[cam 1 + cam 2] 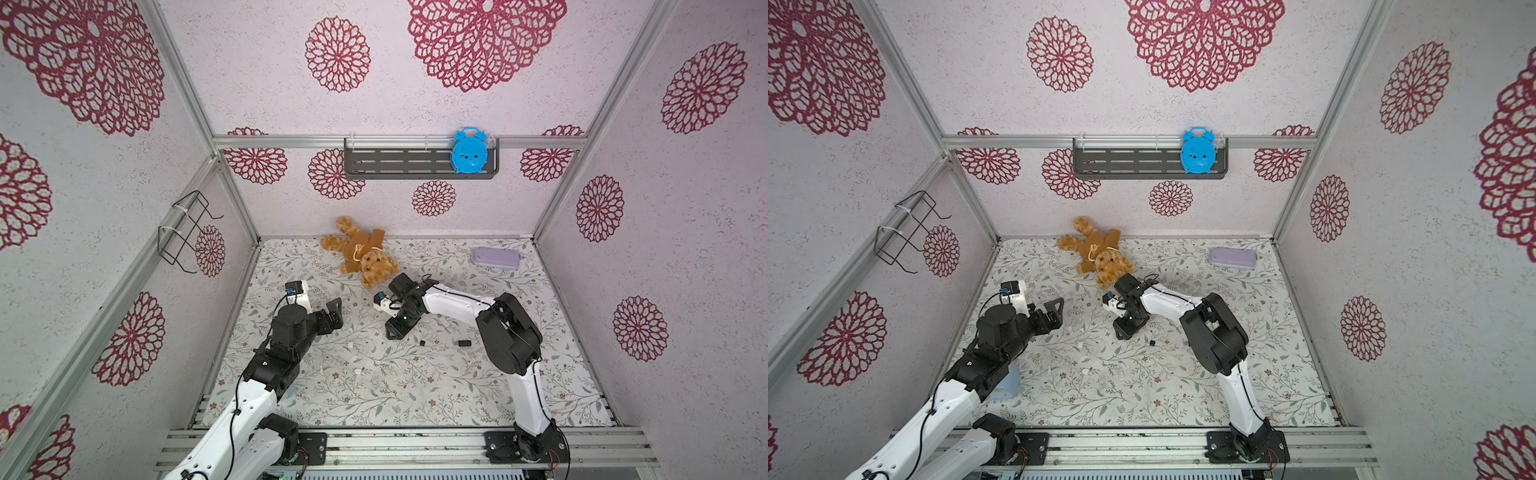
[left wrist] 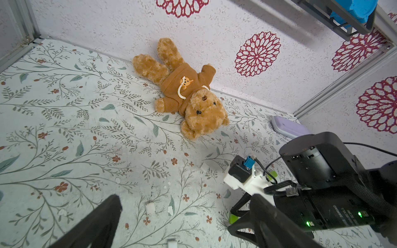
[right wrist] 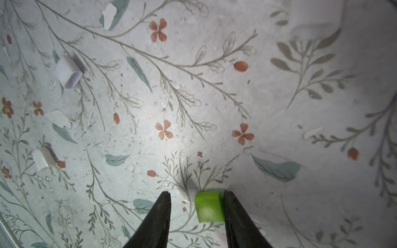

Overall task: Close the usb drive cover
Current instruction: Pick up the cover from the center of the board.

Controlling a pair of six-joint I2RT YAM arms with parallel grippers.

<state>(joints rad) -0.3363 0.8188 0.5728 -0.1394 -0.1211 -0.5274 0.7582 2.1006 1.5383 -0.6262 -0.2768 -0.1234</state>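
Observation:
The green block [image 3: 220, 206] is against one finger and already between the two, so my right gripper should close and take hold of it before lifting it to my left gripper.
A small bright green block [image 3: 208, 207], which I take for the usb drive, lies on the floral table. My right gripper [image 3: 196, 193] points straight down over it with its jaws partly apart. The block rests against one finger [image 3: 233, 206], and a gap separates it from the other. The left wrist view shows the same green block [image 2: 234, 218] low between the right gripper's fingers. In both top views the right gripper [image 1: 395, 330] [image 1: 1124, 330] hides it. I cannot make out a cover. My left gripper [image 1: 334, 318] [image 2: 184, 197] hovers wide open and empty to the left.
A teddy bear [image 1: 361, 253] lies at the back and a lilac case [image 1: 496, 257] at the back right. Two small black pieces [image 1: 464, 343] and white scraps [image 3: 68, 72] are scattered on the table. A blue clock [image 1: 469, 150] sits on the wall shelf.

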